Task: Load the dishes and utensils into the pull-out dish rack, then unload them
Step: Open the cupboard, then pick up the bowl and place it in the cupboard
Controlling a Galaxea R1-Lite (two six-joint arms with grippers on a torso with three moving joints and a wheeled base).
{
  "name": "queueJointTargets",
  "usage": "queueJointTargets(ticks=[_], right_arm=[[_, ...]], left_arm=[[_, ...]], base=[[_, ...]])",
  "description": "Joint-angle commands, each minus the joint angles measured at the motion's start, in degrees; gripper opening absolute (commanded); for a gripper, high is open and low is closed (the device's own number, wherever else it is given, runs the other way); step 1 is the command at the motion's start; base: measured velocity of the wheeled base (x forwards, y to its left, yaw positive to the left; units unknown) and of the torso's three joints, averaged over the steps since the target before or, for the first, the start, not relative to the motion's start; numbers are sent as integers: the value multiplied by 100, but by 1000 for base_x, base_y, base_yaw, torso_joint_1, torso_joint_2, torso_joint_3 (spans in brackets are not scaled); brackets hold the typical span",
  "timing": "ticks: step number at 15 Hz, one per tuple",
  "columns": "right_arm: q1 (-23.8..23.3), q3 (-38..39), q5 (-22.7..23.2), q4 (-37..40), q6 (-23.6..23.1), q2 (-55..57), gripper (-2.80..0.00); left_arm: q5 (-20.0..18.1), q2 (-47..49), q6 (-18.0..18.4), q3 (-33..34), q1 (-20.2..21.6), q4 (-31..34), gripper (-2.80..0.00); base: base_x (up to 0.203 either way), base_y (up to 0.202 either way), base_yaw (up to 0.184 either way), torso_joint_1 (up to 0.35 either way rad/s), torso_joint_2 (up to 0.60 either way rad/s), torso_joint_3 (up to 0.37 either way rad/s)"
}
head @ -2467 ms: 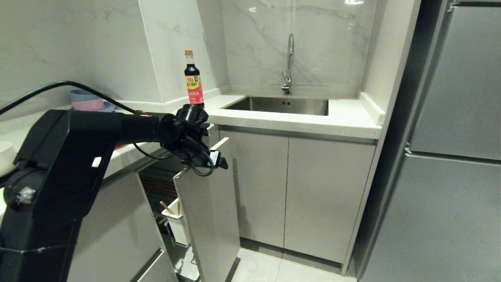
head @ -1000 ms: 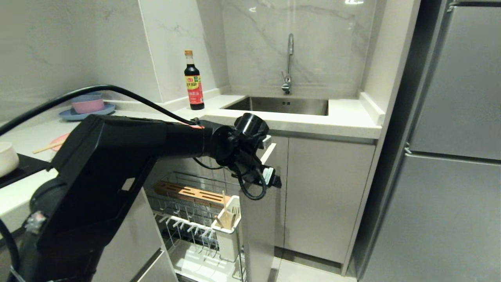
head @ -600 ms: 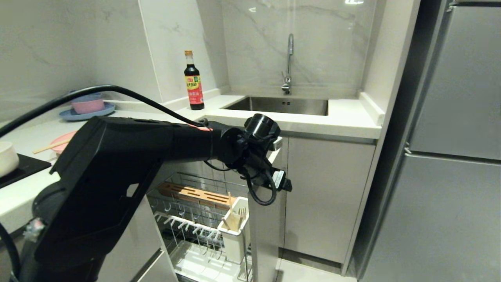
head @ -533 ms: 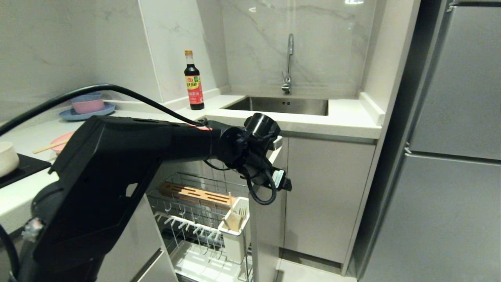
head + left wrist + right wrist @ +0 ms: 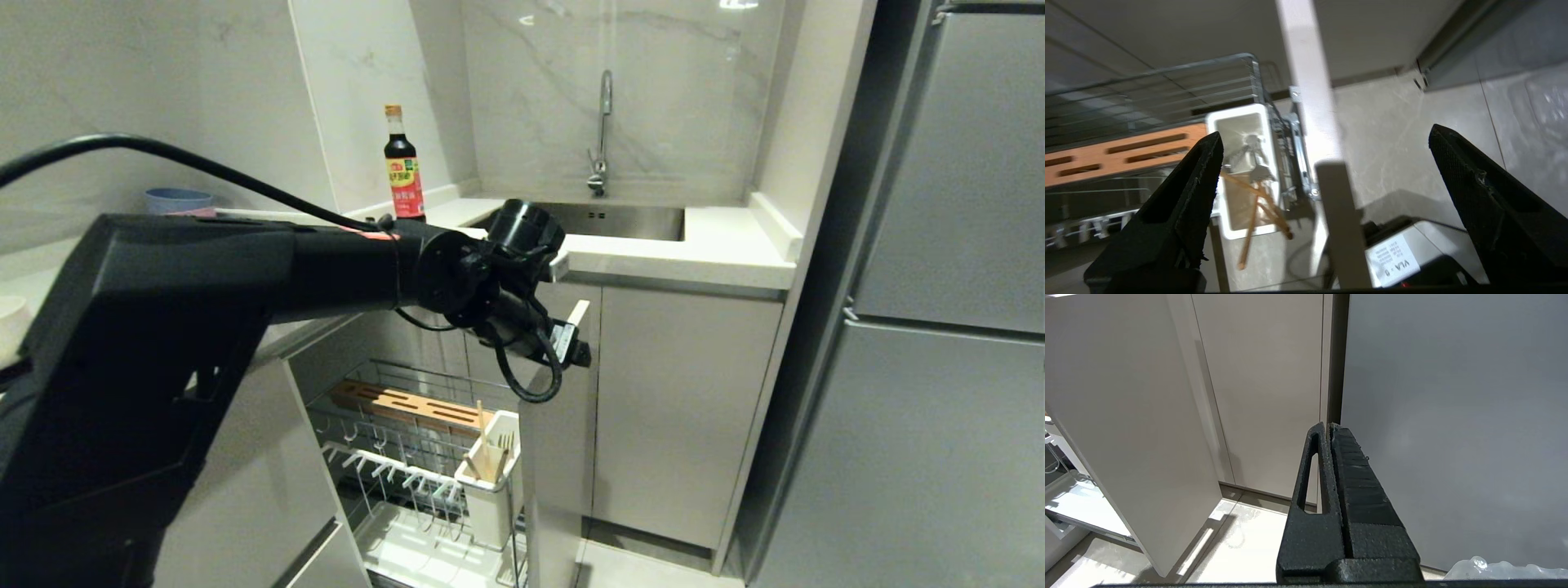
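The wire bay (image 5: 436,384) beside the wooden strip is narrow. So the cream-white bowl (image 5: 11,325) will lie tipped on its side when I lower it in.
The pull-out dish rack (image 5: 367,445) stands drawn out under the counter, with its wooden strip (image 5: 400,404) and pale grey front panel (image 5: 559,457). A pair of chopsticks (image 5: 483,445) (image 5: 1251,216) leans in the white utensil cup (image 5: 490,506) (image 5: 1241,109), beside a grey metal utensil (image 5: 1253,159). My left gripper (image 5: 1325,132) hangs open above the panel's top edge (image 5: 1306,81), holding nothing. Only a sliver of the cream-white bowl (image 5: 6,327) shows at the far left. The plate is hidden behind my left arm. My right gripper (image 5: 1327,426) is shut and parked low beside the fridge.
A soy sauce bottle (image 5: 404,167) stands on the counter left of the sink (image 5: 588,219) and faucet (image 5: 602,131). A blue bowl (image 5: 178,200) sits at the back left. Cabinet doors (image 5: 678,408) and a tall grey fridge (image 5: 939,327) lie to the right.
The rack slid out with my left gripper at the panel's top edge. In the last half second the left arm lifted up off the panel; the rack stayed out.
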Motion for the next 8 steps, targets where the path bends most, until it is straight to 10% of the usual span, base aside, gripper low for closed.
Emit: queueJointTargets(ticks=[1,3,4,8], right_arm=[[2,1,2,-1,-5,-4,-280],[2,1,2,-1,-5,-4,-280],[2,1,2,-1,-5,-4,-280],[2,1,2,-1,-5,-4,-280]], left_arm=[[120,-373,-2,2,37,13,0],[310,-853,6,57,79,21,0],[369,-1100,14,137,102,21,-280],[801,-2198,-1,634,244,23,-280]], base=[[0,0,0,0,0,0],[0,0,0,0,0,0],[0,0,0,0,0,0],[0,0,0,0,0,0]])
